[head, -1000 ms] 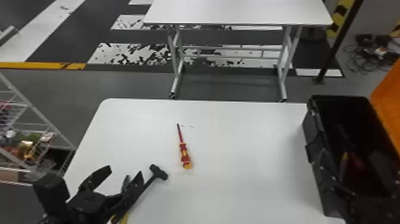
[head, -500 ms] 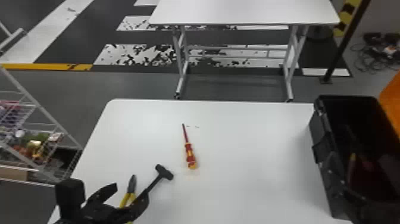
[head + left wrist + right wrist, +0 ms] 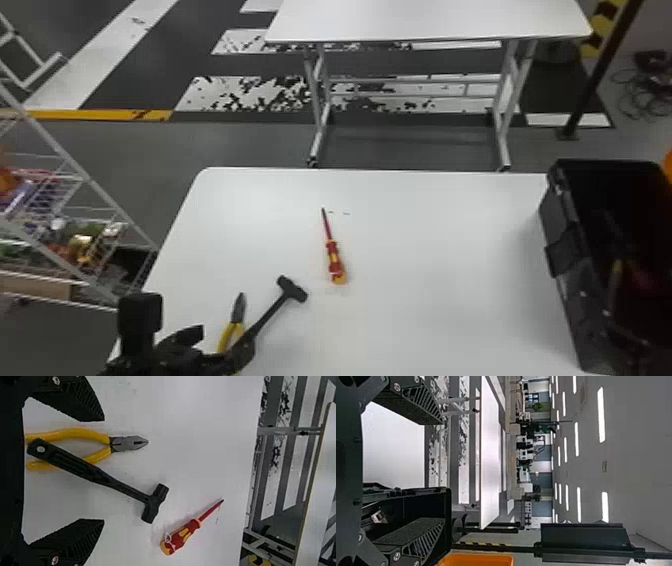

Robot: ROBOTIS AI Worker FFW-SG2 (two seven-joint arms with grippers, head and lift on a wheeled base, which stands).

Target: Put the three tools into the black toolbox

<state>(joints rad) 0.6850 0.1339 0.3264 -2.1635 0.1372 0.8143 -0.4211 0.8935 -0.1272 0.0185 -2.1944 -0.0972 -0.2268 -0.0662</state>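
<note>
The black hammer (image 3: 268, 317) is lying on top of one handle of the yellow-handled pliers. The hammer will come up by itself when I lift it.
My left gripper (image 3: 226, 341) stands open at the table's near left, around the handle ends of the yellow-handled pliers (image 3: 239, 311) and the black hammer (image 3: 291, 288). A red-and-yellow screwdriver (image 3: 334, 257) lies apart, farther right. In the left wrist view, the hammer (image 3: 115, 482) crosses one handle of the pliers (image 3: 128, 443); the screwdriver (image 3: 185, 532) lies beyond my left gripper (image 3: 104, 470). At the right is the black toolbox (image 3: 562, 235), its near end overlapped by my right gripper (image 3: 625, 337). In the right wrist view, my right gripper (image 3: 443, 471) is open over the toolbox (image 3: 447, 528).
The white table (image 3: 435, 240) bears the tools and toolbox. Something orange (image 3: 476, 560) adjoins the toolbox. Reddish and yellowish shapes show inside the toolbox. A wire rack (image 3: 87, 182) stands left of the table, and a second white table (image 3: 425, 17) stands beyond.
My left gripper has lowered toward the tools, uncovering more of the pliers in the head view. The whole head view has shifted, moving the table and toolbox rightward in it.
</note>
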